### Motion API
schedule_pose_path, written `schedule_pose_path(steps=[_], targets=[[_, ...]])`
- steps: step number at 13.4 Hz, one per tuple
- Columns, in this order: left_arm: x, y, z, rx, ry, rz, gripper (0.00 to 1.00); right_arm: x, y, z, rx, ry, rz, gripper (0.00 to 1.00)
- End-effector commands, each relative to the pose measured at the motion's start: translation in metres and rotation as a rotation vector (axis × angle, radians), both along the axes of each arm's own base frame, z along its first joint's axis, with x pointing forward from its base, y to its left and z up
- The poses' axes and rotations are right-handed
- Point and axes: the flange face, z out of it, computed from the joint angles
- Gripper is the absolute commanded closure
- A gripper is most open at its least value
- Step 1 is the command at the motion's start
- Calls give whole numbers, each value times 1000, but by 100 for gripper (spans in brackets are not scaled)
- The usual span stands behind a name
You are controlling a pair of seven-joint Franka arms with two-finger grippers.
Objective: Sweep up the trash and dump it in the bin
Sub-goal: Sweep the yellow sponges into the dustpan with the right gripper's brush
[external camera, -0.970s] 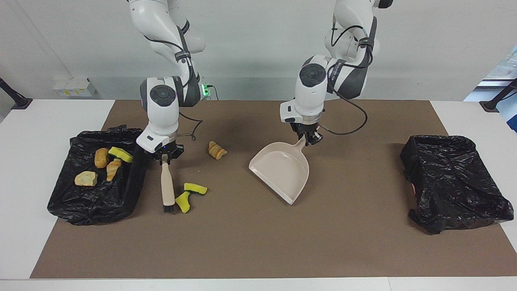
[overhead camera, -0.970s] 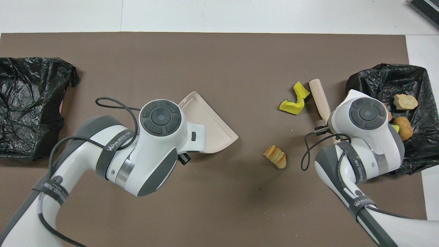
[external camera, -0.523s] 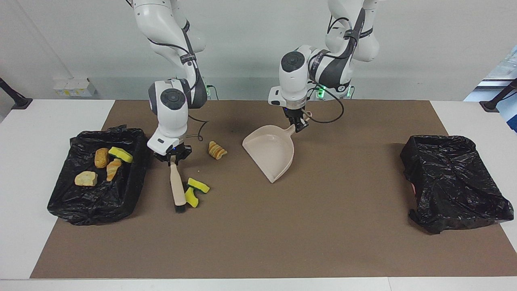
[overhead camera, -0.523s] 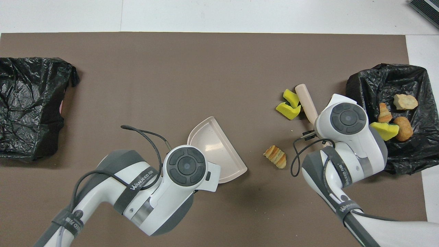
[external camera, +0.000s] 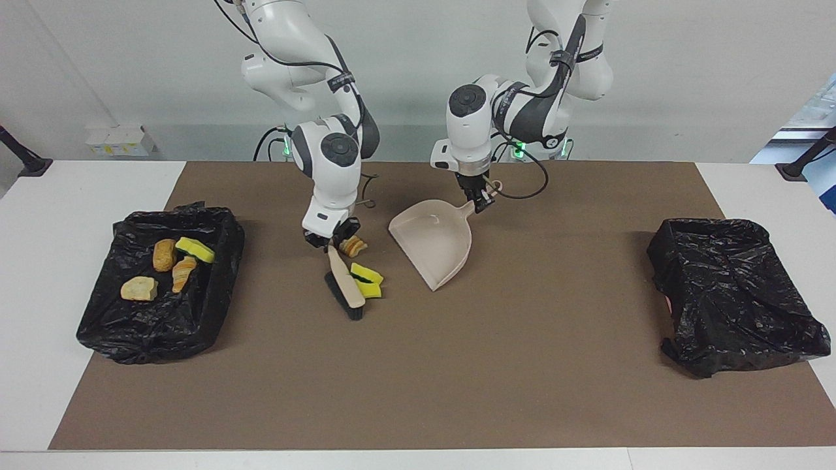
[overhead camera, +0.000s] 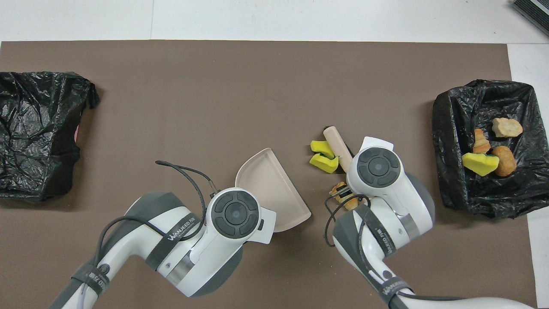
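Observation:
My right gripper has the brush, and the bread-like lump (external camera: 354, 247) is clear of the bristles. After the sponges, the gripper next moves the brush back behind the lump (external camera: 304, 267) and sweeps the lump in.
My right gripper (external camera: 332, 237) is shut on the handle of the beige brush (external camera: 344, 282) (overhead camera: 337, 145), whose black bristles rest on the brown mat. Two yellow sponge pieces of trash (external camera: 366, 277) (overhead camera: 323, 155) lie against the brush, on its side toward the left arm's end. A bread-like lump (external camera: 353, 246) (overhead camera: 344, 198) sits just under the right wrist. The beige dustpan (external camera: 434, 243) (overhead camera: 268, 189) is held by its handle in my shut left gripper (external camera: 482, 200), its open lip facing the sponges. The bin (external camera: 104, 326) (overhead camera: 446, 128) at the right arm's end holds several pieces.
A second bin (external camera: 738, 294) (overhead camera: 34, 133), wrapped in a black bag, stands at the left arm's end of the table. The brown mat (external camera: 457, 378) covers most of the white table.
The right arm swept the brush and both sponge pieces toward the dustpan, up to the bread lump. The left arm drew the dustpan nearer the robots and toward the trash, then nearly stopped.

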Motion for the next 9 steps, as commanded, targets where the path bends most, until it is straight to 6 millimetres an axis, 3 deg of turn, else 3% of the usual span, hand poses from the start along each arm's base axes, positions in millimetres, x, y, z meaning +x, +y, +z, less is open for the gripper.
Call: schedule_pose_path(steps=[1,4,6,8,9], targets=[[-6,3,-3,-12,-22,-33,100,-31,35,5,86,82,9,100],[-3,6,-5,-15,-22,-34,100,-56,79,15,186,163,-10,100],[-1,7,-5,-21,-19,-76,100,-61,97,31,225,199,-28,100],[7,11,-4,-35,-26,-108,100,-54,87,59,217,226,-42,100],[7,11,-4,-39,-26,-132,100,-50,72,72,211,224,-62,100]])
